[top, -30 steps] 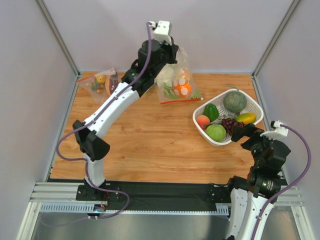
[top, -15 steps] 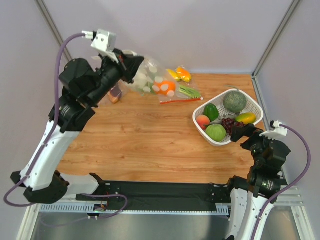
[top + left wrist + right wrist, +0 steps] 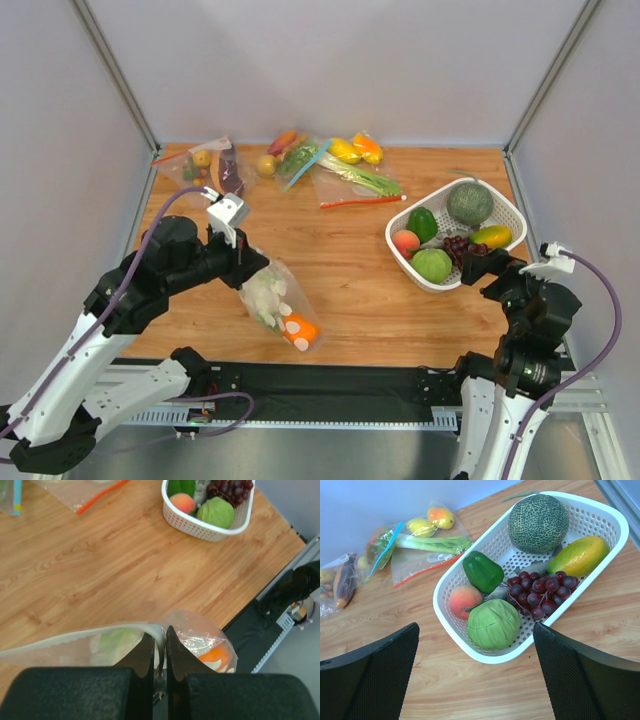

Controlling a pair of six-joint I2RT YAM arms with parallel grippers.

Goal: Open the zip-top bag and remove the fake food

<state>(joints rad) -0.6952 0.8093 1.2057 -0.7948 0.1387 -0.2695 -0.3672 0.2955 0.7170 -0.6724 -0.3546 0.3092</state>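
Observation:
The zip-top bag (image 3: 282, 306) hangs from my left gripper alone, far from my right gripper, so I should bring the bag inward and hand over its zip edge (image 3: 100, 631).
My left gripper (image 3: 248, 272) is shut on the whitish zip edge of the dotted zip-top bag (image 3: 278, 307), which hangs from it near the table's front edge. Inside show the white cauliflower (image 3: 264, 297) and the orange (image 3: 301, 331); a green piece shows beside the cauliflower. In the left wrist view the jaws (image 3: 160, 642) pinch the bag's strip, with the bag (image 3: 200, 640), the orange (image 3: 215, 657) and a pale green patch behind. My right gripper (image 3: 478, 258) is open and empty, above the near rim of the white basket (image 3: 450, 630).
The white basket (image 3: 505, 205) at the right holds a melon, grapes, a green pepper, a peach, a cabbage and a mango. Other bags of food lie along the back edge: a red-strip bag (image 3: 355, 185), a blue-strip bag (image 3: 300, 160) and one at the back left (image 3: 200, 165).
My left arm has swung the dotted bag from high over the table's back down to the near left front. The right arm has not moved.

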